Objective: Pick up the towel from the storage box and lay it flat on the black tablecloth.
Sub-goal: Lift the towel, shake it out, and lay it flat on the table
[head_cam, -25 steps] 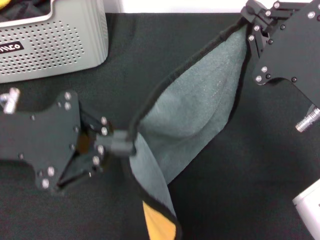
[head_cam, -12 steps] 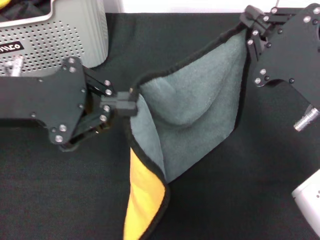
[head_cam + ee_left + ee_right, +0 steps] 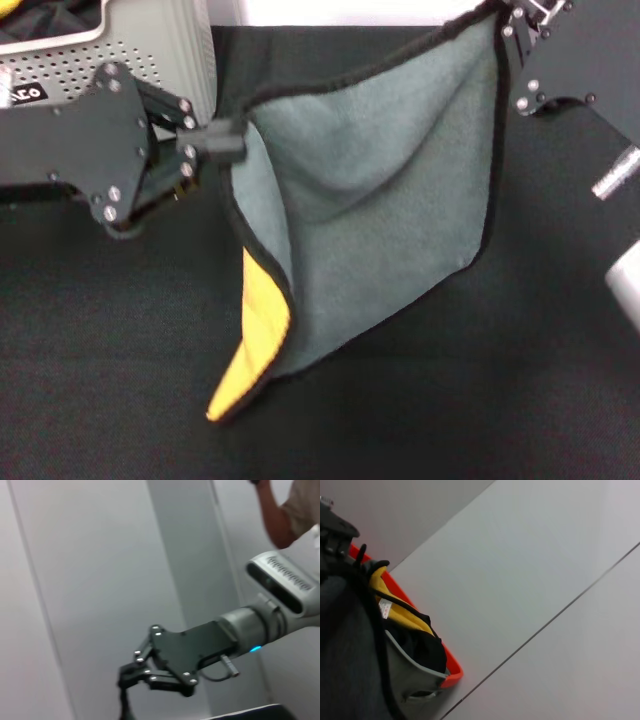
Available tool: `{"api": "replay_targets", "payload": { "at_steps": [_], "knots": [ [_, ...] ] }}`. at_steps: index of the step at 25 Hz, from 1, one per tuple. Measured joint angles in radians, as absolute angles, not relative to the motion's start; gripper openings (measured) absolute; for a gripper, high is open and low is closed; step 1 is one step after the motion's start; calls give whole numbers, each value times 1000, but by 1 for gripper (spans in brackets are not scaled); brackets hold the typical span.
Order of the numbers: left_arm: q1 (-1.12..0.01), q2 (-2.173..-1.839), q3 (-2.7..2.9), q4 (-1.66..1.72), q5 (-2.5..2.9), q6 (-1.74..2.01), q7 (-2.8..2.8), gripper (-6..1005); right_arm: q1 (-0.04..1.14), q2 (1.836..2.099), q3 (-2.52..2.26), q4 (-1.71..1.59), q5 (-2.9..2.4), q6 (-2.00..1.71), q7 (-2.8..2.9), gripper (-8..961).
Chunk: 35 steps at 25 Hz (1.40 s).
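Note:
Next, I draw both grippers back and shake the towel open before laying it flat, because the towel's yellow-orange corner (image 3: 257, 325) folds over below my left gripper.
The towel (image 3: 380, 200) hangs stretched between my two grippers above the black tablecloth (image 3: 480, 400). Its grey-green side faces me, and a yellow-orange corner (image 3: 255, 330) folds over at its lower end. My left gripper (image 3: 222, 143) is shut on the towel's far-left corner, just in front of the storage box (image 3: 160, 55). My right gripper (image 3: 503, 14) is shut on the far-right corner at the picture's top edge. The left wrist view shows the right gripper (image 3: 126, 674) farther off, pinching the black border. The right wrist view shows the towel (image 3: 340, 660) close up.
The storage box (image 3: 412, 672) holds more yellow and black cloth, with an orange edge behind it. A white robot part (image 3: 625, 285) sits at the right edge. A person's arm (image 3: 280, 515) shows in the left wrist view. The tablecloth covers the whole table.
Both grippers have moved away from me and somewhat closer together. The towel has gone from bunched to spread wide, and the yellow-orange corner has come fully into view.

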State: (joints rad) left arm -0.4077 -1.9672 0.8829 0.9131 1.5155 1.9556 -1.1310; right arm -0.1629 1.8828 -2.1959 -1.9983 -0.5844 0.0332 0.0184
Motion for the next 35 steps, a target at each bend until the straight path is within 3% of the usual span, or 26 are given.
{"api": "replay_targets", "payload": {
  "at_steps": [16, 35],
  "knots": [
    [-417, -1962, 769, 908, 1576, 1813, -1101, 7, -93, 1799, -2204, -2041, -415, 65, 9, 7],
    [-352, -1982, 709, 923, 1577, 1907, -1101, 7, -109, 1794, -2198, -2042, -372, 61, -4, 7]
  ]
}}
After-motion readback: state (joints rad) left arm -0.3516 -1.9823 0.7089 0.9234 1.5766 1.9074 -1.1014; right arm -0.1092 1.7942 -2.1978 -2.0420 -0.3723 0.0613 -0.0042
